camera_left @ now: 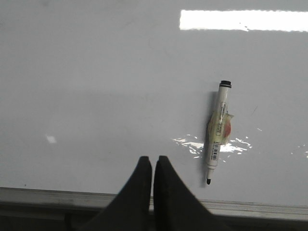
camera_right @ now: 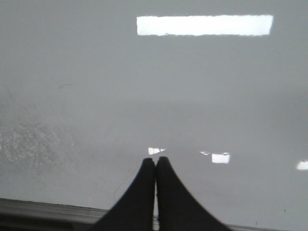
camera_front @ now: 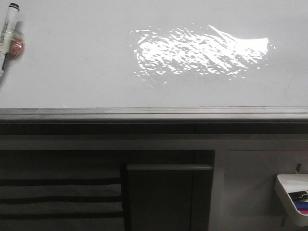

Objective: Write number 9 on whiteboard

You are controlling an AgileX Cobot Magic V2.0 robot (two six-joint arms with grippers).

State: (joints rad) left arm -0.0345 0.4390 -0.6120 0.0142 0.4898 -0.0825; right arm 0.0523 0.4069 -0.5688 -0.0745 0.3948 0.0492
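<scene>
I should first send my left gripper to the marker's body (camera_front: 5, 45) to grab it, as my right gripper is above empty whiteboard (camera_right: 154, 122), far from the white marker.
The whiteboard (camera_front: 72, 62) lies flat, glossy white with a bright glare patch and a grey metal edge strip (camera_front: 154, 113). No number 9 shows on it; the surface is bare of strokes. A white marker (camera_front: 7, 30) with a black tip and a taped patch lies at the board's far left. In the left wrist view the marker (camera_left: 217, 130) lies on the board to one side of my left gripper (camera_left: 152, 161), uncapped tip toward the edge. The left gripper is shut and empty. My right gripper (camera_right: 156, 161) is shut and empty over bare board (camera_right: 144, 86). Neither gripper shows in the front view.
A small white tray (camera_front: 291, 195) with dark pens hangs below the board's edge at the lower right. A dark frame with a panel (camera_front: 168, 197) and slats sits under the board.
</scene>
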